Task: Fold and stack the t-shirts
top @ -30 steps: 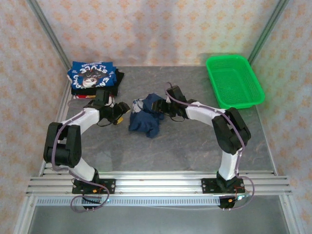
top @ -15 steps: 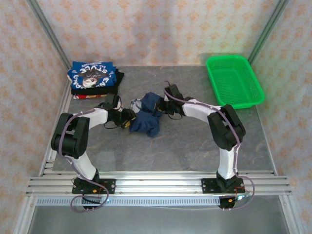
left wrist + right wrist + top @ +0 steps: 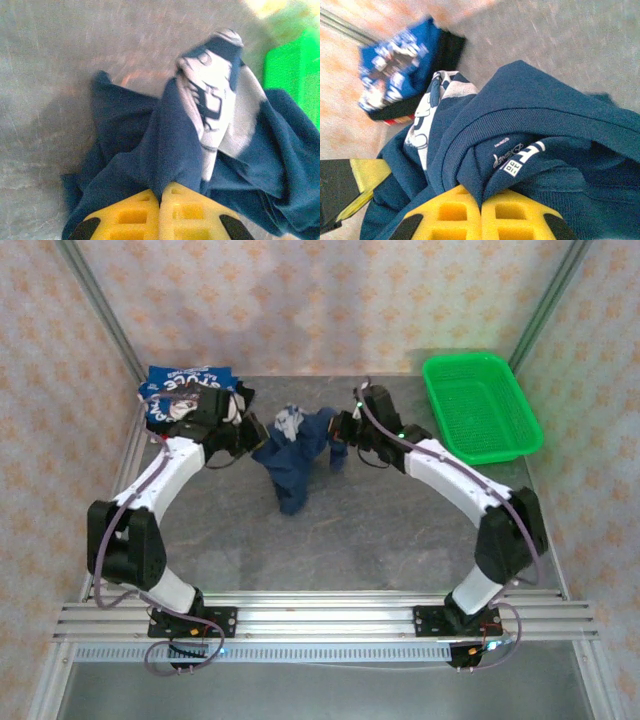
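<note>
The navy t-shirt hangs bunched up because my left gripper is pinching a fold and my right gripper the collar (image 3: 464, 134). Next, I spread the t-shirt out and take hold of its outer corners.
A dark navy t-shirt (image 3: 292, 455) with a white graphic print hangs bunched between both grippers above the table's middle back. My left gripper (image 3: 253, 432) is shut on its left side, yellow fingers (image 3: 130, 215) pinching a fold of the navy t-shirt (image 3: 170, 145). On the shirt's right side my right gripper (image 3: 340, 430) is shut on the ribbed collar of the navy t-shirt (image 3: 520, 120), near the printed size label. A stack of folded t-shirts (image 3: 188, 400), blue with white lettering on top and black and red beneath, lies at the back left, seen as the stack of folded t-shirts (image 3: 395, 70) in the right wrist view.
A green mesh basket (image 3: 480, 405) stands at the back right, and the green basket (image 3: 295, 70) shows past the shirt in the left wrist view. The grey table (image 3: 380, 530) is bare in front of the shirt. Patterned walls close in the back and sides.
Both grippers went from open to shut on the navy shirt, then lifted it off the table and toward the back. The shirt now hangs bunched between them.
</note>
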`<state>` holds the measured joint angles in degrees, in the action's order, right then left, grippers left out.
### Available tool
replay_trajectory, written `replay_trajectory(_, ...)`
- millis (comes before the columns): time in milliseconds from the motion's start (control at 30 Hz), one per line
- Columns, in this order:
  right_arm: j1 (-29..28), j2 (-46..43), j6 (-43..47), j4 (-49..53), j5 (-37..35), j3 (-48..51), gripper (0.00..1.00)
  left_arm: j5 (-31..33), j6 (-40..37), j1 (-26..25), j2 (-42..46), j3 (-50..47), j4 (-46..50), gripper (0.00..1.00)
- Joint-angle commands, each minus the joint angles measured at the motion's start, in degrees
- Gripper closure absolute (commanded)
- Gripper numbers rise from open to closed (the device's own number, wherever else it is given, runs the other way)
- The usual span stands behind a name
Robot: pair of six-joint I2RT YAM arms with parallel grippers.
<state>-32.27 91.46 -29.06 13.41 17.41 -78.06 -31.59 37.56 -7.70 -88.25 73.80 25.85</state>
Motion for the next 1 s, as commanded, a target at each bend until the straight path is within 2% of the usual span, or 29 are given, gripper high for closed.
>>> replay_trajectory(0, 0.8, -5.1, 2.1, 2.2, -4.4, -4.5, 1.0, 6.5, -6.4, 1.0, 3.7, 8.6, 10.8, 0.98)
replay_trajectory(167, 2.4, -10.4, 3.5, 6.3, -5.4, -9.5, 1.0, 13.4, -12.9, 1.4, 6.8, 21.1, 18.5, 0.97)
replay_trajectory(300, 4.1, -14.3, 3.0, 12.4, -4.6, -12.9, 1.0, 13.7, -14.9, 1.5, 8.8, 26.9, 21.1, 0.97)
replay_trajectory(500, 4.3, -21.1, 1.7, 19.6, -0.8, -11.9, 1.0, 11.1, -17.0, 0.6, 14.4, 26.0, 20.4, 0.96)
replay_trajectory(700, 4.4, -28.5, -1.3, 25.2, -1.5, -6.8, 1.0, 14.0, -22.0, -0.1, 16.6, 23.6, 22.0, 0.95)
replay_trajectory(867, 5.3, -28.3, -1.8, 28.0, -1.8, -2.6, 1.0, 12.6, -24.1, -0.3, 11.9, 19.5, 18.5, 0.95)
replay_trajectory(967, 6.8, -25.0, -1.2, 27.1, -2.4, 0.3, 1.0, 15.5, -26.0, -1.3, 5.8, 18.3, 16.3, 0.95)
